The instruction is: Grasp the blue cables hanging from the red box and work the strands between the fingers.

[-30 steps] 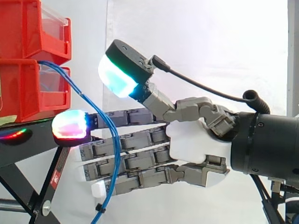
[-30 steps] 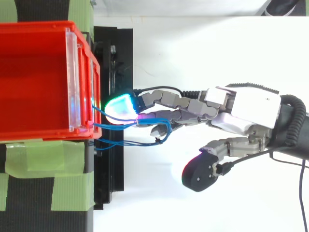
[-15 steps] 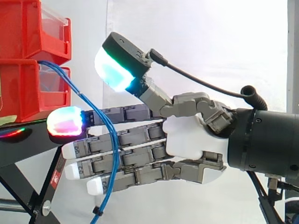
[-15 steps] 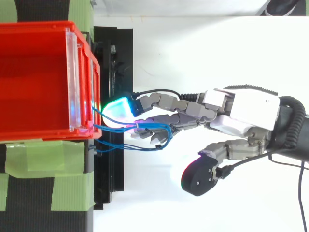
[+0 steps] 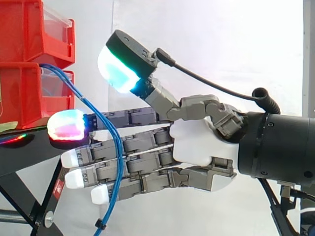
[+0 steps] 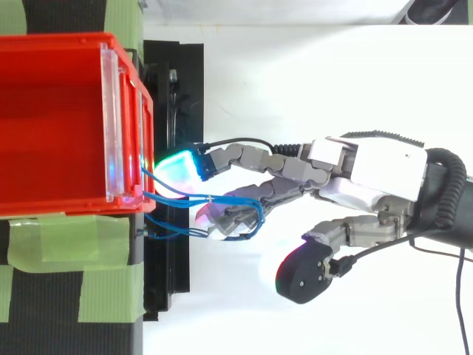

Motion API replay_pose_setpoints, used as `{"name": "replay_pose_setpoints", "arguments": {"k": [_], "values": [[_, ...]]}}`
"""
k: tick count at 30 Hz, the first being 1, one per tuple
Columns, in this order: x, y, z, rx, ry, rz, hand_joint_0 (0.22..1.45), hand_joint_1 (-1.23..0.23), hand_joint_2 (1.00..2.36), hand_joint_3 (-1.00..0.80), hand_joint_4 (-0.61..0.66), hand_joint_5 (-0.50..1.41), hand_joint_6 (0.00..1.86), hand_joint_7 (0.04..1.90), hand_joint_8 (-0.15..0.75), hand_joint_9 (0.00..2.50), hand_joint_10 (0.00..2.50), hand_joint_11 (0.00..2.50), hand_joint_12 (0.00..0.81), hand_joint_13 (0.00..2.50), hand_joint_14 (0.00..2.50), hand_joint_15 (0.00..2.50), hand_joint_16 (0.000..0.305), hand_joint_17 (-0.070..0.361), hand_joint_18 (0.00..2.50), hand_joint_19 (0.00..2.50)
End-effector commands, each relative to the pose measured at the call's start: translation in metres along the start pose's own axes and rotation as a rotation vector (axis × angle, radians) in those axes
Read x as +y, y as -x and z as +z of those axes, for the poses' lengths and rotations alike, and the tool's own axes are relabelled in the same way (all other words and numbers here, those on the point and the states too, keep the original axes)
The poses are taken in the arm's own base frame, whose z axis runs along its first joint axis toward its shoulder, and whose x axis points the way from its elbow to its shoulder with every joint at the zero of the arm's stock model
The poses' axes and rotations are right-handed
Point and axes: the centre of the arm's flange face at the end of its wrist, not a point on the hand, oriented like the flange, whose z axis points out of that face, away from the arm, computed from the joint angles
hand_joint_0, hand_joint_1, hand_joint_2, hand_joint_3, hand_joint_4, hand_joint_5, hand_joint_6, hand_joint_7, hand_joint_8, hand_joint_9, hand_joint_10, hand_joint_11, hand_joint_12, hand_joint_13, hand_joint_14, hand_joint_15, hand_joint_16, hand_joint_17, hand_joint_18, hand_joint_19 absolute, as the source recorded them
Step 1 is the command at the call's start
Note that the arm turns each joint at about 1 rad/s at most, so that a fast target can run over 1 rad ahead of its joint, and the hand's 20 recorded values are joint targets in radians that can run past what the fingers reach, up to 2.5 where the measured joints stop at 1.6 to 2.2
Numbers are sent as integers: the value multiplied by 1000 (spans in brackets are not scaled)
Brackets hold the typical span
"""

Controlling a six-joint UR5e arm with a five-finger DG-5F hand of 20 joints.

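Note:
I see the blue cables hanging in a smooth arc that bends back at the black tie, so their tail will stay curled when I pick them up.
Thin blue cables come out of the lower red bin and hang down in a loop, bundled by a small black tie at the bottom. My hand reaches in from the right with its fingers straight and spread toward the bin. The strands run across the camera-side face of the fingers. The top fingertip glows red and cyan beside the stand, and the thumb is raised well above the cables. From above, the blue cables loop round the outstretched fingers of the hand.
Two red bins are stacked on a black stand, with the upper red bin above the cable's bin. From above, the red bin has a clear front plate, with green tape beside it. A white curtain hangs behind.
My hand has slid left toward the bins. The lower fingertips now stick out past the hanging strands, and the cable loop lies further back along the fingers.

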Motion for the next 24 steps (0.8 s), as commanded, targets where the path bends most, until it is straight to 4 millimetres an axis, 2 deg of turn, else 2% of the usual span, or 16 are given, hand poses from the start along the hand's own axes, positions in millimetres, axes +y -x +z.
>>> {"name": "replay_pose_setpoints", "arguments": {"k": [1,24], "values": [[0,0,0,0,0,1,770,-552,1001,-979,189,-281,5,639,381,605,9,398,426,702,14,448,62,140,691,430],[1,0,1,0,2,4,778,-552,1000,-986,196,-267,5,643,391,765,14,615,443,922,21,688,63,141,779,490]]}}
